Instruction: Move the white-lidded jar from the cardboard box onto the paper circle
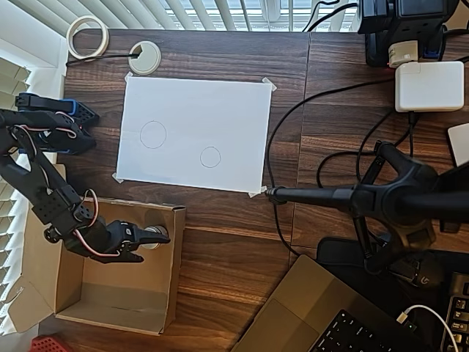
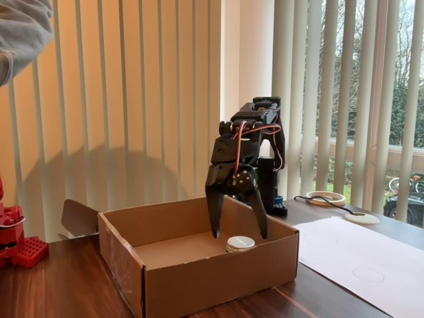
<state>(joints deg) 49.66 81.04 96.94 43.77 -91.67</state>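
Observation:
My gripper is to carry the white-lidded jar [image 2: 240,244] to the paper circle [image 1: 210,157], which looks about as wide as the lid, so the jar will hide the circle's outline.
The white-lidded jar [image 1: 152,236] [image 2: 240,243] stands upright on the floor of the cardboard box [image 1: 174,273] [image 2: 218,278], near its right wall in the overhead view. My gripper [image 1: 149,246] [image 2: 238,234] hangs open over it, one finger on each side of the lid, tips about level with the lid top and apart from it. The black arm reaches in from the left edge of the overhead view. The paper circle [image 1: 210,157] is drawn on the taped white sheet [image 1: 220,110], above and to the right of the box, with nothing on it.
A larger drawn circle [image 1: 152,135] is on the same sheet. A tape roll [image 1: 88,37] and a white grommet [image 1: 144,57] lie at the back. A black stand [image 1: 352,196], cables, a charger [image 1: 429,86] and a laptop [image 1: 330,315] crowd the right side. A sleeve [image 2: 20,33] shows top left.

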